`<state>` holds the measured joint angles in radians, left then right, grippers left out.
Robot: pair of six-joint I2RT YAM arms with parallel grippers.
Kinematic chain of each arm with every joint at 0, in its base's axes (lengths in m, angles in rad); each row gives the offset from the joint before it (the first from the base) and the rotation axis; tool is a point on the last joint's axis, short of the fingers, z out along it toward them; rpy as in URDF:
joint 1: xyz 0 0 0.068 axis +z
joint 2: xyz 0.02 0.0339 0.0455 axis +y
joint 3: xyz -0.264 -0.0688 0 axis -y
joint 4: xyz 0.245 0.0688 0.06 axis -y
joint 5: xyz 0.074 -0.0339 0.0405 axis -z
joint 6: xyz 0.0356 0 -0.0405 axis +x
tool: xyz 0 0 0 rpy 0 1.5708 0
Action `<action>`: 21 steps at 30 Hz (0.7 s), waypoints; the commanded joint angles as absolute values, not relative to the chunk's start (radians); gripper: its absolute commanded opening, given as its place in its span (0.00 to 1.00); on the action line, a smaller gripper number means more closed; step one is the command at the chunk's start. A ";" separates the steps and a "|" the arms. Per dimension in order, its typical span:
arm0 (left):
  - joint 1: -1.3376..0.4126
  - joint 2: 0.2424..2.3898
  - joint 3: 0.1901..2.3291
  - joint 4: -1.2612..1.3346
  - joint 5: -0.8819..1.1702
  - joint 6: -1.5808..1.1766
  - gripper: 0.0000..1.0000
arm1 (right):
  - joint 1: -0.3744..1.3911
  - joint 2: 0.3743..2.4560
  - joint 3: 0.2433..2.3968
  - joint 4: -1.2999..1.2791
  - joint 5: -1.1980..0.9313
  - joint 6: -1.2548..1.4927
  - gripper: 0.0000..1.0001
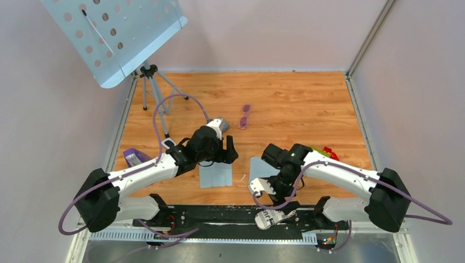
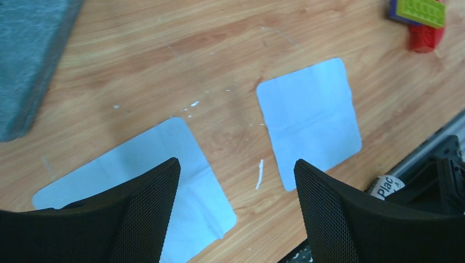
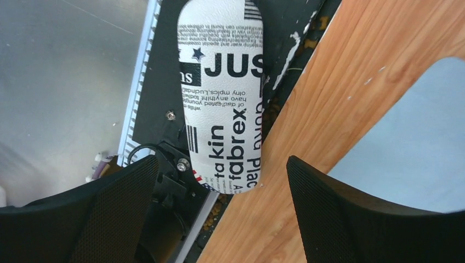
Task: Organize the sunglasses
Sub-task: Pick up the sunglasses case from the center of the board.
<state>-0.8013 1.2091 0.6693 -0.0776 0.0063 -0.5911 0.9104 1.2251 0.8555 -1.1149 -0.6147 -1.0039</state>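
The flag-patterned case is on the black rail, away from my left gripper, so next my right gripper picks it up and hands it over above the blue cloths (image 1: 260, 169).
The sunglasses (image 1: 244, 116), small with purple-pink lenses, lie on the wooden table well beyond both arms; neither wrist view shows them. My left gripper (image 1: 231, 151) (image 2: 237, 165) hangs open over the gap between two pale blue cloths (image 2: 164, 143) (image 2: 310, 120), holding nothing. My right gripper (image 1: 267, 193) (image 3: 222, 160) is open at the table's near edge. Just ahead of its fingers, apart from them, the white text-printed case (image 3: 222, 98) (image 1: 272, 218) lies on the black rail. The grey case (image 2: 27, 55) (image 1: 219, 127) lies mostly hidden behind my left arm.
Toy bricks (image 1: 323, 152) (image 2: 422, 22) sit by my right arm. A purple container (image 1: 134, 157) stands at the table's left edge. A perforated panel on a tripod (image 1: 147, 82) stands at the far left. White walls enclose the table.
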 commanded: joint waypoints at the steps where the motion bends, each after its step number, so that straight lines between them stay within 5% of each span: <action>1: -0.782 1.183 0.686 -0.140 -0.101 -0.617 0.80 | 0.953 1.229 0.762 -0.962 -0.555 -0.896 0.92; 14: -0.726 1.177 0.693 -0.142 -0.109 -0.623 0.80 | 1.060 1.197 0.608 -0.801 -0.479 -0.850 0.87; 15: -0.726 1.173 0.695 -0.141 -0.114 -0.622 0.80 | 1.062 1.198 0.606 -0.798 -0.480 -0.854 0.84; 18: -0.726 1.163 0.705 -0.148 -0.115 -0.608 0.79 | 1.061 1.193 0.638 -0.822 -0.491 -0.867 0.50; 21: -0.726 1.146 0.729 -0.175 -0.094 -0.564 0.79 | 1.038 1.179 0.725 -0.928 -0.524 -0.893 0.31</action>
<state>-0.7330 1.1854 0.6754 -0.1497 -0.0956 -0.6090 1.0473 1.2076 0.6323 -0.8223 -0.4885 -0.8547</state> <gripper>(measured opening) 0.792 0.579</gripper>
